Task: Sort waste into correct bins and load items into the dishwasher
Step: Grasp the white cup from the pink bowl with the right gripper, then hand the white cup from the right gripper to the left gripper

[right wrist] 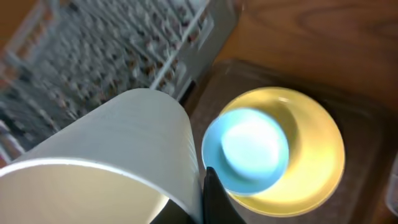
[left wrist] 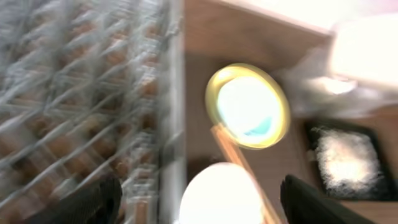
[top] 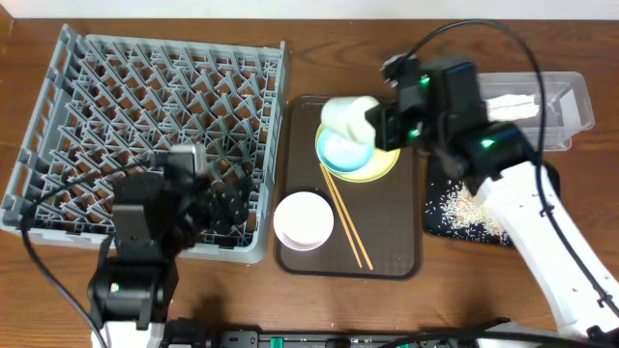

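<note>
My right gripper is bringing the cup across with the small cream cup's loose end [top: 334,115] facing my open left gripper [top: 248,200], and it should go on doing so before my left gripper holds the cup.
My right gripper [top: 382,124] is shut on the rim of the small cream cup [top: 350,118] and holds it tilted above the brown tray. In the right wrist view the cup [right wrist: 124,149] fills the left side, with the gripper [right wrist: 199,208] pinching its wall. Below sit the light blue bowl [top: 343,150] [right wrist: 249,149] on the yellow plate [top: 382,166] [right wrist: 317,162]. The pink-white bowl [top: 304,219] [left wrist: 221,193] and the chopsticks [top: 346,215] lie on the tray. My left gripper [top: 227,208] [left wrist: 199,205] is open over the grey dish rack [top: 145,97]. The wrapper is out of view.
The brown serving tray [top: 392,242] lies between the rack and the bins. The black tray [top: 440,213] holds rice scraps [top: 469,208]. The clear tub [top: 571,97] at the back right holds the white napkin [top: 508,106].
</note>
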